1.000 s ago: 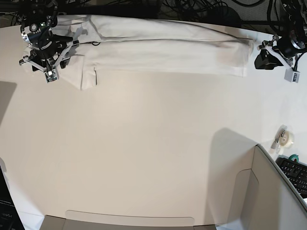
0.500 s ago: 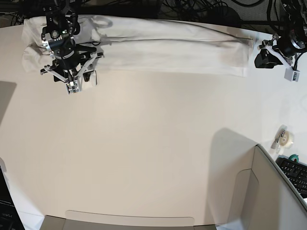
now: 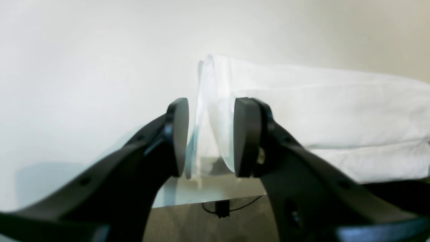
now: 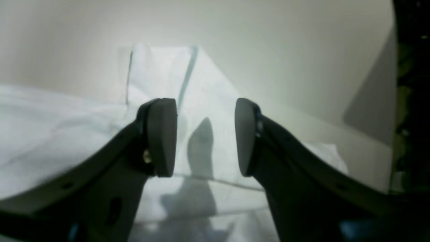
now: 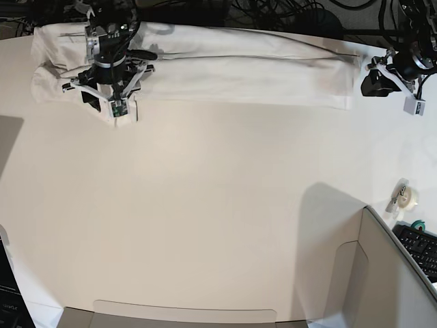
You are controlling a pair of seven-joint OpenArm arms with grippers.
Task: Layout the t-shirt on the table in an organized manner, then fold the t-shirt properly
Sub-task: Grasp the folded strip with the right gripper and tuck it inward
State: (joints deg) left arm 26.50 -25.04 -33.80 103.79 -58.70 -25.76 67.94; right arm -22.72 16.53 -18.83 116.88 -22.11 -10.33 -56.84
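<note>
My right gripper's open fingers are above the flat sleeve flap (image 4: 191,86), short of the crease, so next I pull back and pinch the t-shirt at the crease (image 4: 223,180).
The white t-shirt (image 5: 239,68) lies as a long folded strip along the far side of the table (image 5: 205,205), plain side up. My right gripper (image 5: 90,96) hovers over the shirt's left part, and its fingers (image 4: 161,137) stand open above a sleeve flap (image 4: 158,74). At the shirt's right end my left gripper (image 5: 374,83) is open. In the left wrist view the shirt's end fold (image 3: 215,101) shows in the gap between the pads (image 3: 178,134), not pinched.
A grey box corner (image 5: 382,273) rises at the near right. A tape roll (image 5: 407,197) and a keyboard (image 5: 420,249) sit by the right edge. Dark cables (image 5: 287,14) run behind the table's far edge, close to the shirt.
My right arm has swung from the shirt's far left end to the right along it, uncovering the left end. The left arm has stayed still.
</note>
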